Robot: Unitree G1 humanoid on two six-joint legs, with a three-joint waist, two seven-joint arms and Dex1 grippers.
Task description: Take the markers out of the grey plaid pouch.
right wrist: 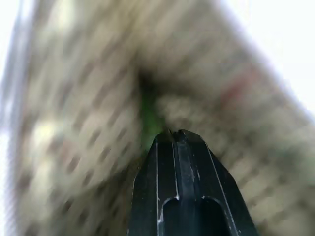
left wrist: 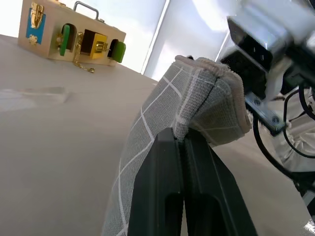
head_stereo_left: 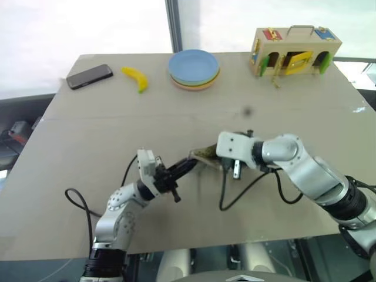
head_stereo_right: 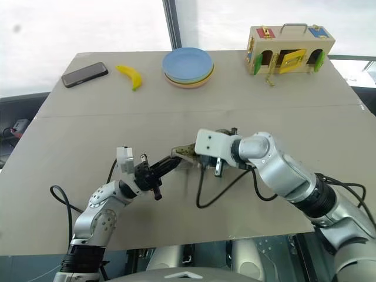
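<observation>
The green marker [right wrist: 149, 118] is beyond my right gripper's closed fingers. Next, I move back to the pouch's [head_stereo_left: 205, 151] rim and spread its opening wider; it's too early to grab the green marker.
The grey plaid pouch [head_stereo_left: 203, 154] is held up off the table's middle between my two grippers. My left gripper [left wrist: 183, 135] is shut on the pouch's fabric edge [left wrist: 197, 93], pinching it from the left. My right gripper [right wrist: 173, 133] reaches into the pouch's mouth from the right, its fingers shut together against the yellowish dotted lining [right wrist: 83, 128]. A green streak, the green marker [right wrist: 147, 115], lies just past its fingertips; I cannot tell whether they touch. The red marker is hidden.
Along the table's far edge lie a black phone [head_stereo_left: 89, 76], a yellow banana [head_stereo_left: 136, 77], a stack of plates [head_stereo_left: 194, 69] and a wooden lock box [head_stereo_left: 294, 51]. Black cables [head_stereo_left: 226, 194] loop from both wrists onto the table.
</observation>
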